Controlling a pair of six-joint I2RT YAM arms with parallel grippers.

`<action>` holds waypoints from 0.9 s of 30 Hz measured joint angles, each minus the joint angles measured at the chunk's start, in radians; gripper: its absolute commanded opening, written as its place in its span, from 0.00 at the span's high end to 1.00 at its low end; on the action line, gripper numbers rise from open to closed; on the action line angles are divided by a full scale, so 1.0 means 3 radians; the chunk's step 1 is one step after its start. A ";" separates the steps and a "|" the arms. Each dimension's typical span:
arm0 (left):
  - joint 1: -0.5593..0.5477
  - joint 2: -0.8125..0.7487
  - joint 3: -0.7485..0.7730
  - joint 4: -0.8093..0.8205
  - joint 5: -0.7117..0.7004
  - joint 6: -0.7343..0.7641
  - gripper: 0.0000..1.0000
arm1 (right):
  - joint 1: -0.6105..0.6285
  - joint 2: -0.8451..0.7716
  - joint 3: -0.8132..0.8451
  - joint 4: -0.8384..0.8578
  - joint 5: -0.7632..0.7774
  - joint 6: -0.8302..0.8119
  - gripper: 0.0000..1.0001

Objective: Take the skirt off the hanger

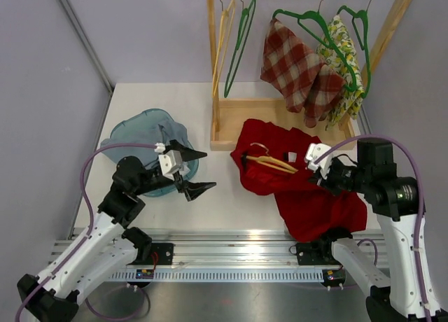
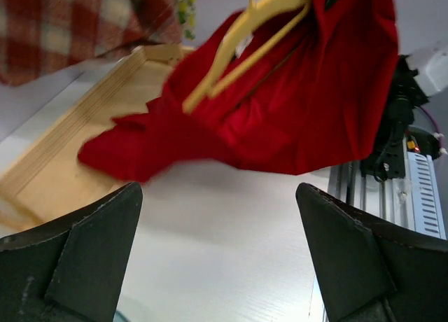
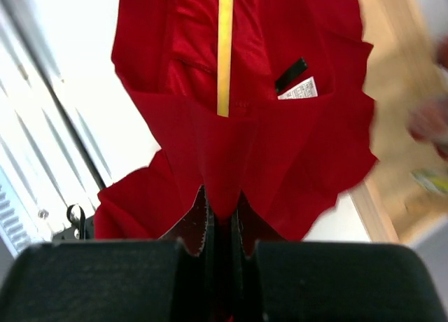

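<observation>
The hanger in the skirt (image 1: 278, 166) is out past the robot's open left gripper, so the robot's right gripper should bring the skirt nearer so that the left gripper can take the hanger (image 1: 253, 158).
A red skirt (image 1: 294, 175) hangs in the air above the table, with a pale yellow wooden hanger (image 1: 269, 162) still in its waist. My right gripper (image 1: 323, 176) is shut on a fold of the skirt (image 3: 231, 161) near the hanger (image 3: 225, 49). My left gripper (image 1: 196, 173) is open and empty, left of the skirt and above bare table; in its wrist view the skirt (image 2: 294, 105) and hanger (image 2: 238, 42) lie ahead of it.
A wooden clothes rack (image 1: 308, 28) stands at the back with green hangers (image 1: 241, 42), a plaid garment (image 1: 297, 66) and a floral one (image 1: 346, 63). A blue-grey garment (image 1: 143, 143) lies at the left under my left arm. The metal rail (image 1: 224, 255) runs along the near edge.
</observation>
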 measured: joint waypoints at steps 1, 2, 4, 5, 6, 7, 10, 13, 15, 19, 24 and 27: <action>-0.0057 0.0069 0.0051 0.0037 0.0053 0.0043 0.08 | -0.0001 0.0014 -0.0057 -0.0061 -0.0136 -0.0163 1.00; -0.0116 0.0155 0.0112 0.0057 0.0093 0.0086 0.09 | -0.0001 0.0048 -0.0120 -0.0118 -0.0284 -0.0324 1.00; -0.0237 0.0305 0.0216 0.0116 0.0128 0.0163 0.11 | -0.0001 0.0178 -0.0212 -0.0207 -0.0548 -0.0571 1.00; -0.0301 0.0390 0.0256 0.0136 0.0136 0.0197 0.12 | -0.0001 0.0230 -0.0239 -0.0216 -0.0642 -0.0642 1.00; -0.0378 0.0464 0.0277 0.0142 0.0142 0.0234 0.12 | 0.0000 0.0314 -0.0262 -0.0217 -0.0759 -0.0721 1.00; -0.0460 0.0524 0.0287 0.0142 0.0144 0.0264 0.13 | 0.0000 0.0388 -0.0273 -0.0210 -0.0861 -0.0783 1.00; -0.0702 0.0664 0.0289 0.0140 0.0112 0.0345 0.16 | 0.0015 0.0572 -0.0280 -0.0159 -0.1059 -0.0918 1.00; -0.0890 0.0779 0.0290 0.0142 0.0005 0.0408 0.21 | 0.0066 0.0614 -0.0280 -0.0123 -0.1167 -0.1008 1.00; -0.0947 0.0874 0.0300 0.0164 -0.0088 0.0430 0.27 | 0.0121 0.0617 -0.0280 -0.0113 -0.1214 -0.1055 1.00; -0.0983 0.1118 0.0425 0.0174 -0.0299 0.0465 0.36 | 0.0188 0.0618 -0.0299 -0.0084 -0.1269 -0.1109 1.00; -0.0994 0.1328 0.0533 0.0193 -0.0370 0.0492 0.69 | 0.0215 0.0618 -0.0334 -0.0037 -0.1278 -0.1128 1.00; -0.1047 0.1397 0.0556 0.0188 -0.0332 0.0491 0.94 | 0.0215 0.0624 -0.0361 0.0039 -0.1272 -0.1116 1.00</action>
